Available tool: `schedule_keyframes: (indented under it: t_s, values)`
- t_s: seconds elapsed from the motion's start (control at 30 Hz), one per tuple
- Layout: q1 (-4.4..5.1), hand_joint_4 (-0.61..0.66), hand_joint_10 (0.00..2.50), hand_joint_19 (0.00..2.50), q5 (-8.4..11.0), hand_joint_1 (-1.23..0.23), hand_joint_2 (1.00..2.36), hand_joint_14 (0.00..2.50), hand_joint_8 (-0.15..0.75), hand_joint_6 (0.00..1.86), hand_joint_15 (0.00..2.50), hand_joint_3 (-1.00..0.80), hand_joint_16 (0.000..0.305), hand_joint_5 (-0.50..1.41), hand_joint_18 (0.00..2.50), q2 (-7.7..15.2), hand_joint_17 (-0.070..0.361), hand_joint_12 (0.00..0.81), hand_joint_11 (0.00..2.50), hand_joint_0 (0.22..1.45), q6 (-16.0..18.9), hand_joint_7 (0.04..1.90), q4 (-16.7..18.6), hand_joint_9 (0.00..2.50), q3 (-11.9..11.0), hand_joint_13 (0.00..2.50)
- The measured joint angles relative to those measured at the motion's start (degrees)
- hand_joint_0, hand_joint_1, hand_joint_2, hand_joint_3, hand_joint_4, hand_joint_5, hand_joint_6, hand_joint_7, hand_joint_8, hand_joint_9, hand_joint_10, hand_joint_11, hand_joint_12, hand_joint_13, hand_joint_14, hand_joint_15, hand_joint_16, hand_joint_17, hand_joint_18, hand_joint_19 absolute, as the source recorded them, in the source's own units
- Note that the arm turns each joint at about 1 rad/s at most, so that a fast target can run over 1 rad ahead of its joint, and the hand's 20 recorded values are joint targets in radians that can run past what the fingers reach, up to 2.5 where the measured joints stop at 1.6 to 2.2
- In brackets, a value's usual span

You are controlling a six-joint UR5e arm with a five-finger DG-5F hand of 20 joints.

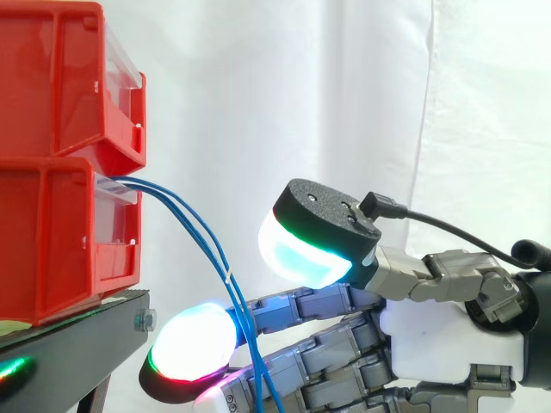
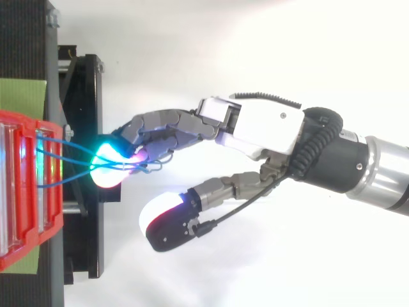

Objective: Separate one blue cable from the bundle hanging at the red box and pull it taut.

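The hanging blue cables (image 1: 205, 243) have slim gaps (image 1: 194, 215) between them, so the bundle will come apart one cable at a time when I lift and loosen it.
Several thin blue cables (image 1: 194, 228) come out of the lower red box (image 1: 52, 241) and hang down to the right. In the top view the cables (image 2: 70, 150) run from the box front (image 2: 54, 192) and converge at my fingertips (image 2: 108, 167). My hand (image 1: 448, 335) reaches in from the right with bent fingers. The cables lie across the thumb side of the fingers, just behind the glowing fingertip (image 1: 194, 340). The thumb (image 1: 297, 249) is held up and apart from the cables, with a wide gap to the fingers. The hand (image 2: 268, 128) is open; no single cable stands apart from the bundle.
A second red box (image 1: 60, 77) is stacked on the lower one. Both rest on a black stand (image 1: 69, 344), whose edge (image 2: 86, 96) lies just left of the fingertips. A white curtain hangs behind.
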State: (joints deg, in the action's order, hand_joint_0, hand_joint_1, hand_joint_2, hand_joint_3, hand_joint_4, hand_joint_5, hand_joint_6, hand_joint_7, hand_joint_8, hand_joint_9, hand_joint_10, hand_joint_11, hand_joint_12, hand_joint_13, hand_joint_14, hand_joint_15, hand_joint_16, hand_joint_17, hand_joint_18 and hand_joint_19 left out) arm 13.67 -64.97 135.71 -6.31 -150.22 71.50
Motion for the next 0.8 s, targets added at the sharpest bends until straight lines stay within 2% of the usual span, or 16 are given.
schedule_keyframes:
  t_s: [0.27,0.63,0.8]
  values:
    - [-0.42,0.29,0.01,0.3,-2.11,-0.57,1.01,0.01,0.338,0.5,0.24,-0.44,0.033,-0.13,0.48,0.0,0.074,0.304,0.31,0.59,1.9,1.06,0.0,0.66,0.0,0.63]
    - [-1.09,0.19,0.01,0.31,-3.56,-0.55,1.01,0.01,0.342,0.5,0.26,-0.4,0.032,-0.11,0.51,0.0,0.073,0.306,0.36,0.61,2.8,1.31,0.0,0.7,0.0,0.67]
    - [-1.5,0.18,0.01,0.3,-3.76,-0.55,1.01,0.01,0.342,0.56,0.26,-0.4,0.032,-0.12,0.52,0.0,0.073,0.306,0.37,0.61,2.9,1.25,-0.1,0.71,0.0,0.68]
